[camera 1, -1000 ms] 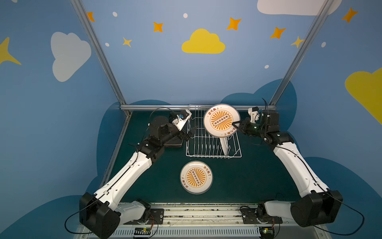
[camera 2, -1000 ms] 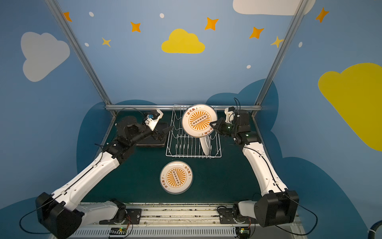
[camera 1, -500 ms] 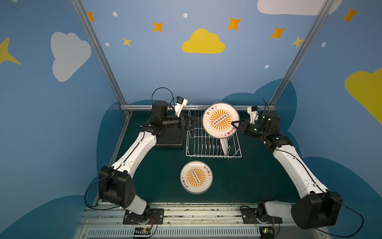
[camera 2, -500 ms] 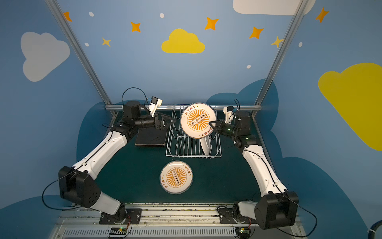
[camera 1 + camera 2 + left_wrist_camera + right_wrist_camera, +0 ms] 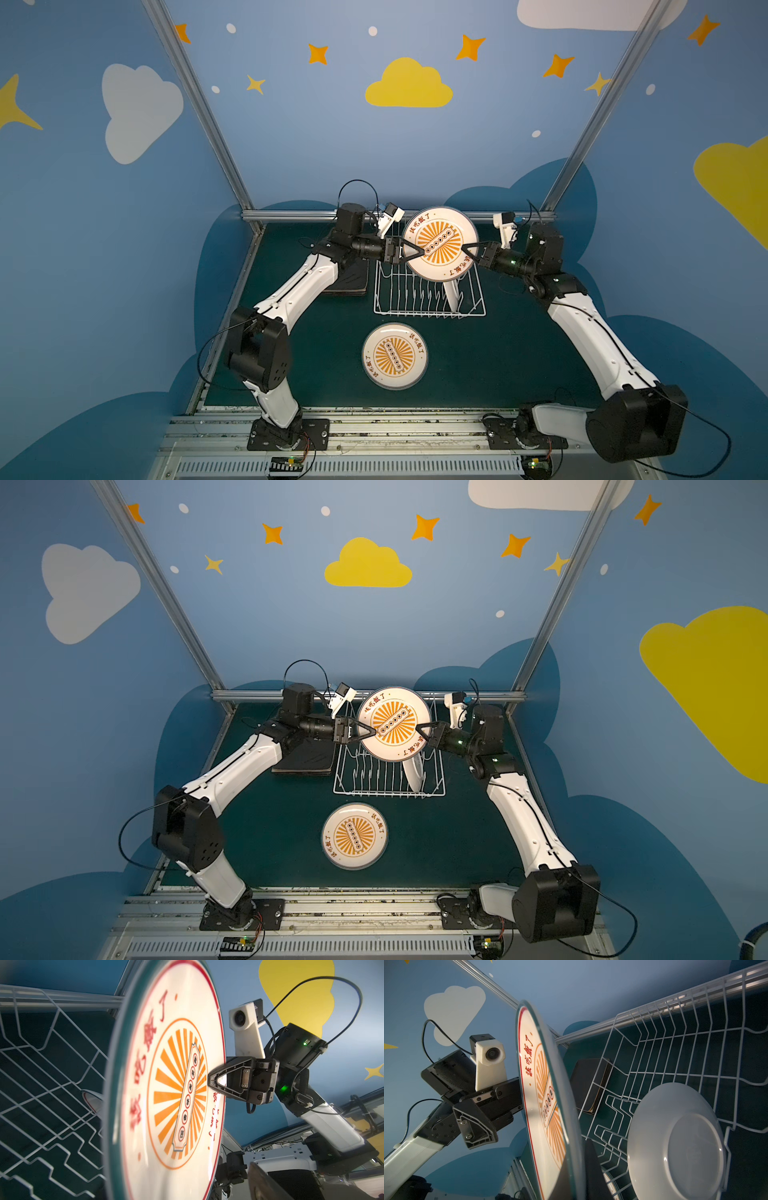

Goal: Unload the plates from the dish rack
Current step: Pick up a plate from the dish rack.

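The robot's right gripper has the round plate (image 5: 441, 244) over the rack's standing plate, so it should pass the round plate to the left gripper before it takes the standing plate (image 5: 452, 296).
A round white plate (image 5: 440, 245) (image 5: 392, 725) with an orange sunburst is held tilted, face up, above the dish rack (image 5: 428, 314) (image 5: 388, 794). My right gripper (image 5: 465, 249) (image 5: 417, 729) (image 5: 573, 1178) is shut on its right rim. My left gripper (image 5: 417, 251) (image 5: 372, 731) is open and straddles the left rim; one finger (image 5: 475, 1124) stands clear of the printed face. A second round plate (image 5: 453, 293) (image 5: 675, 1142) stands on edge in the rack. A third (image 5: 395, 356) (image 5: 354, 836) lies face up on the mat in front of the rack.
Dark rounded-square plates (image 5: 349, 278) (image 5: 307, 758) (image 5: 589, 1084) are stacked on the green mat just left of the rack, under my left forearm. A metal rail (image 5: 291, 215) and the blue wall close off the back.
My left arm has moved across and slightly down to the held plate's left rim, and its jaws have narrowed a little. My right gripper has kept its grip and moved the plate slightly left.
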{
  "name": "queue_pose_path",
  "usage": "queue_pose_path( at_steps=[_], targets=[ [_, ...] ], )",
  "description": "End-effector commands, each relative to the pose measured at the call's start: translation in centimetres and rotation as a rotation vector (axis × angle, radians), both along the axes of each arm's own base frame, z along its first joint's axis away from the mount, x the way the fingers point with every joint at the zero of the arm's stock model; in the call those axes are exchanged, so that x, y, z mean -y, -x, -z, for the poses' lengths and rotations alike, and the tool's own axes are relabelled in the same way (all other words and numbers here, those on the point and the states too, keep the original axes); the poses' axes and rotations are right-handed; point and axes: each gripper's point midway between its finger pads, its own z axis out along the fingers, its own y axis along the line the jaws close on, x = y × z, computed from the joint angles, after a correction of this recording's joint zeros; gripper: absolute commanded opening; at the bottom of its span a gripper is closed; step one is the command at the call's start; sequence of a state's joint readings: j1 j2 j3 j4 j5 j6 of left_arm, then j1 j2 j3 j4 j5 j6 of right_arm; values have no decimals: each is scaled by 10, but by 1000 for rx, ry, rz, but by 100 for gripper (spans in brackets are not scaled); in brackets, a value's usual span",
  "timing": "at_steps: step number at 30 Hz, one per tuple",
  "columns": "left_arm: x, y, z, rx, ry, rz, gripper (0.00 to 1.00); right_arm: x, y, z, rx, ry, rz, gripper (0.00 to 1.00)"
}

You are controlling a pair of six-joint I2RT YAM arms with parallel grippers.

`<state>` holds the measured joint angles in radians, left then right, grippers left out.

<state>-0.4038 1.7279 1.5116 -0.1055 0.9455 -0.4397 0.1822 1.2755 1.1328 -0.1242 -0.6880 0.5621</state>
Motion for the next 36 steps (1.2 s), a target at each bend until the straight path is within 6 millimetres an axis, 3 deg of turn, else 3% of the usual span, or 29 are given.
queue_pose_path(
  at_steps=[1,9,13,15,18,27,31,36],
  targets=[
    [3,-1,-9,18,18,23,70,-4,9,-19,83,-19,-37,0],
    [4,3,-7,12,10,25,33,-7,13,-13,71,-21,-71,0],
    [3,4,-5,1,-2,17,9,-8,14,-10,60,-16,-80,0],
    [1,6,-5,-4,-4,16,3,-8,15,-8,51,-15,-81,0],
    [-3,9,-4,-10,-27,-2,3,-6,16,-6,35,-7,-69,13],
    [-34,27,-15,-42,-39,-67,3,4,25,-13,90,83,-37,79],
    [-47,47,-13,-76,-79,-55,3,7,32,-13,131,158,-60,87],
    [-64,77,6,-159,-177,-37,3,8,46,-10,194,249,-122,89]
  ],
)
